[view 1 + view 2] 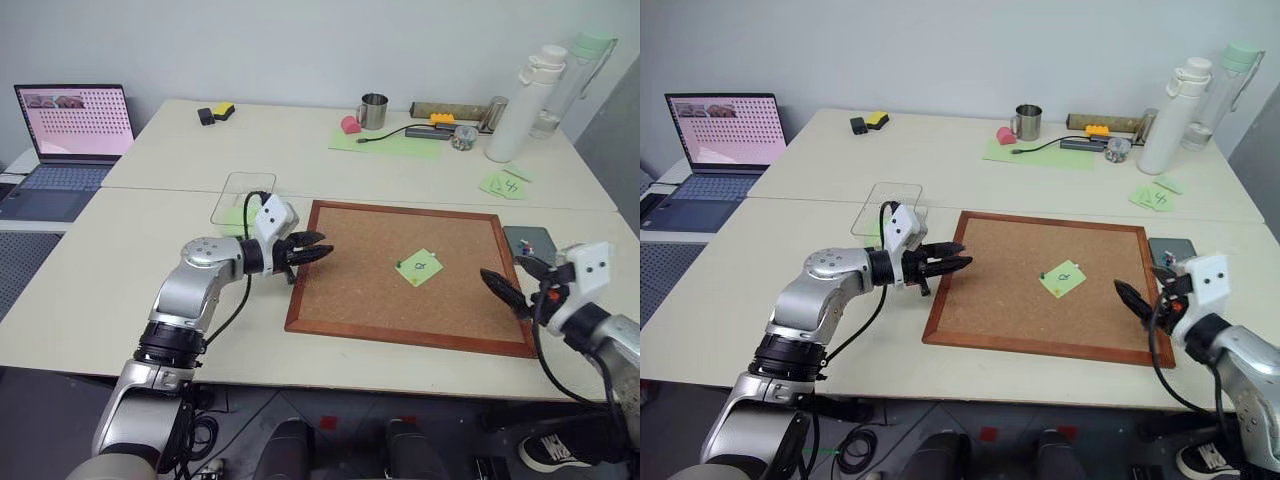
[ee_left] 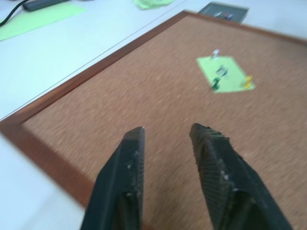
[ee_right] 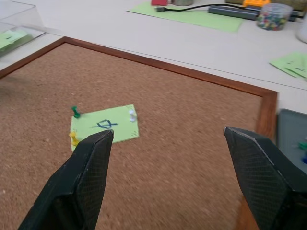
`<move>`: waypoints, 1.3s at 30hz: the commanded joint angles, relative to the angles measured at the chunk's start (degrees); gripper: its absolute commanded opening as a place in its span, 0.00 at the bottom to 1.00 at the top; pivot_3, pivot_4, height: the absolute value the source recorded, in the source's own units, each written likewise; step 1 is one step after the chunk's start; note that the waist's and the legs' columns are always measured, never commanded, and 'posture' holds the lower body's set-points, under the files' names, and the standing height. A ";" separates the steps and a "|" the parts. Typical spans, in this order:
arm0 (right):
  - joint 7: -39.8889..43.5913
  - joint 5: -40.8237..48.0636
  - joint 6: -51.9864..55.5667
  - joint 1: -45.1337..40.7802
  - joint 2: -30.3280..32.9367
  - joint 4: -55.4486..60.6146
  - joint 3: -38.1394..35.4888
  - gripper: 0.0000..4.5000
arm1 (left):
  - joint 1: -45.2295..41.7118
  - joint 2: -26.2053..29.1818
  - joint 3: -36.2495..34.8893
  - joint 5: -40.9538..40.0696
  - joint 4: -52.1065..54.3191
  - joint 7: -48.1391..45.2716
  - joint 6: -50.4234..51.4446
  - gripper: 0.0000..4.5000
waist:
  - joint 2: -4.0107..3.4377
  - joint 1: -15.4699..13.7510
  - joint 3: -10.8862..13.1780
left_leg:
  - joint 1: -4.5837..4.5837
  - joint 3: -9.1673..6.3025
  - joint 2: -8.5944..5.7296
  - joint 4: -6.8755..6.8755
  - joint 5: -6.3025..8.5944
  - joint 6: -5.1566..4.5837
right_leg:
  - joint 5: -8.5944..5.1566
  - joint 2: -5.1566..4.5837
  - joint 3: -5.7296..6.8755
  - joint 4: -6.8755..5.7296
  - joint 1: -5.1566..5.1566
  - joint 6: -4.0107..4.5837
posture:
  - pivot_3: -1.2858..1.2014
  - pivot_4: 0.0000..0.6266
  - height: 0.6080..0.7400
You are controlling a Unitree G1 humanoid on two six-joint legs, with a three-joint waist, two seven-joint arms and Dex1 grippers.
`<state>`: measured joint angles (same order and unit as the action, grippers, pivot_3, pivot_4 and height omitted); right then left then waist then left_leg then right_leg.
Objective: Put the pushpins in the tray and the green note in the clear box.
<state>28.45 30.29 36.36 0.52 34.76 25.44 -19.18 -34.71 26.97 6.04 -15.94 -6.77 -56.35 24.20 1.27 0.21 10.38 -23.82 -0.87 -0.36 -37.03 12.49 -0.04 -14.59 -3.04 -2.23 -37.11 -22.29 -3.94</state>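
The green and yellow pushpins (image 3: 76,112) still hold the other corners of the green note (image 1: 420,267). It should stay in place when I pull out the white pushpin.
The green note (image 1: 420,267) with its dark squiggle lies on the corkboard (image 1: 350,290), right of centre. It is pinned by pushpins: a green one (image 3: 76,112), a white one (image 3: 132,115) and a yellow one (image 3: 73,139). The dark grey tray (image 1: 530,242) sits off the board's right edge, with a couple of pins in it. The clear box (image 1: 243,200) stands off the board's left corner and holds a green slip. My left gripper (image 1: 322,248) hovers over the board's left edge, its fingers (image 2: 132,163) narrowly apart and empty. My right gripper (image 3: 168,132) is wide open at the board's right edge, pointing at the note.
At the back of the table are a metal mug (image 1: 373,110), a large pale green sheet (image 1: 390,140), a jar of pins (image 1: 463,137) and a white bottle (image 1: 520,105). Loose green notes (image 1: 505,185) lie behind the tray. A laptop (image 1: 75,125) stands at far left.
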 commanded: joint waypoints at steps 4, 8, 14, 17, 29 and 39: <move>-0.90 -6.95 -6.24 -9.11 -2.50 -8.11 8.47 0.85 | 0.36 -2.52 2.74 0.14 2.93 0.37 -1.08 0.01 | 0.01 0.09 0.01 | 0.02 -0.02 0.02 0.00 0.00 0.00 | 0.00 0.03 0.02 -0.01 0.01 0.01 | 0.52 0.24 1.00; 0.34 -8.80 -8.47 -12.06 -3.96 -11.91 11.44 0.85 | 0.12 -3.64 3.34 -0.31 3.30 0.01 -0.61 0.00 | 0.01 0.09 0.01 | 0.01 0.00 -0.01 -0.03 0.00 0.00 | 0.01 0.02 0.00 -0.03 0.00 0.00 | 0.52 0.24 1.00; 0.54 -11.34 -11.06 -15.27 -6.70 -17.27 14.81 0.85 | 0.55 -5.54 4.52 0.05 2.91 0.60 -0.79 0.00 | 0.01 0.09 0.01 | 0.00 -0.02 -0.01 0.01 0.00 0.00 | 0.01 0.02 0.02 -0.02 -0.01 0.00 | 0.52 0.24 1.00; -0.15 -13.05 -12.17 -17.26 -8.25 -20.91 15.88 0.85 | 1.71 -7.14 6.24 1.38 1.24 1.28 -1.77 0.00 | 0.01 0.09 0.01 | 0.00 -0.01 -0.02 0.00 0.00 0.00 | 0.01 0.02 0.02 -0.04 -0.01 0.01 | 0.52 0.24 1.00; -2.25 -18.35 -14.73 -21.72 -12.89 -31.33 18.64 0.85 | 4.31 -7.57 12.65 9.16 -3.31 2.78 -4.67 0.00 | -0.01 0.22 0.00 | 0.05 -0.04 -0.01 0.00 0.00 0.00 | 0.02 0.02 0.02 -0.12 -0.01 0.02 | 0.52 0.24 1.00; -2.88 -17.45 -15.35 -21.14 -13.79 -31.77 16.33 0.47 | 4.29 -7.59 12.65 9.59 -1.23 2.77 -4.00 0.00 | -0.02 0.29 0.00 | 0.05 -0.04 -0.01 0.00 0.00 0.00 | 0.02 0.02 0.02 -0.13 -0.01 0.02 | 0.52 0.24 1.00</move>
<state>25.86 12.48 22.00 -20.41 21.05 -7.07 -1.18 -30.23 19.42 18.33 -6.40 -9.91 -53.35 19.97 1.25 0.50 10.37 -23.77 -0.91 -0.37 -37.03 12.49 -0.04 -14.57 -3.01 -2.21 -37.23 -22.31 -3.92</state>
